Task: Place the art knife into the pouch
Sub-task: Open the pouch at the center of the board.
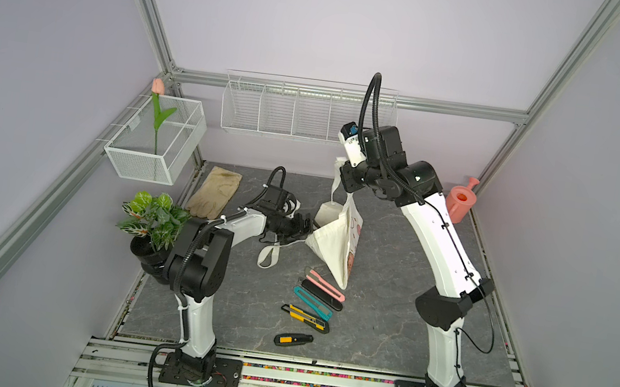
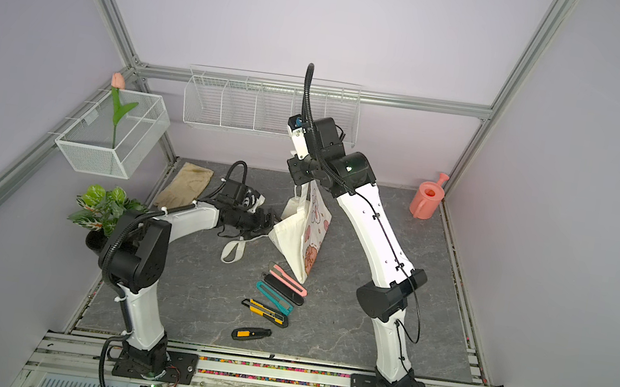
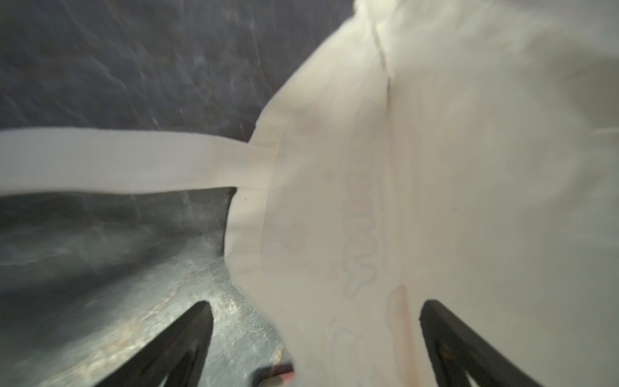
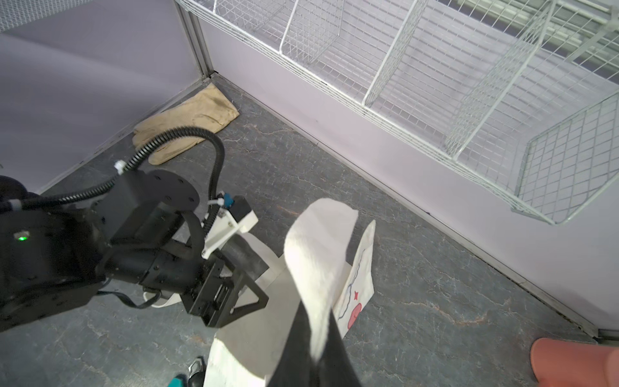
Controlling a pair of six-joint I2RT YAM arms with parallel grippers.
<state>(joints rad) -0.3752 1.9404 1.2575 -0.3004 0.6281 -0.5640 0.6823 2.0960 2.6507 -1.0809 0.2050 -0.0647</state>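
The pouch hangs folded [image 1: 335, 242] from its strap, so next my right gripper pulls the strap away to spread the pouch's opening before my left gripper takes the pouch's rim [image 1: 311, 240].
The cream pouch [image 1: 334, 243] [image 2: 295, 242] hangs half lifted, its lower corner on the grey mat. My right gripper [image 1: 344, 171] [image 4: 316, 321] is shut on one strap [image 4: 318, 251] and holds it up. My left gripper [image 1: 306, 225] [image 3: 315, 303] is open at the pouch's left edge. The hemmed cloth [image 3: 402, 167] lies between its spread fingers, and the other strap [image 3: 117, 160] trails on the mat. Several art knives lie in a row in front of the pouch: pink [image 1: 326, 285], black [image 1: 320, 295], teal [image 1: 311, 302], yellow [image 1: 305, 317] and a short black-and-yellow one [image 1: 292, 339]. Neither gripper holds a knife.
A beige glove [image 1: 213, 193] lies at the back left, with a potted plant [image 1: 152, 217] beside the left arm. A wire basket with a tulip [image 1: 155, 140] hangs on the left wall and a wire rack [image 1: 307, 112] on the back wall. A pink watering can [image 1: 462, 199] stands back right.
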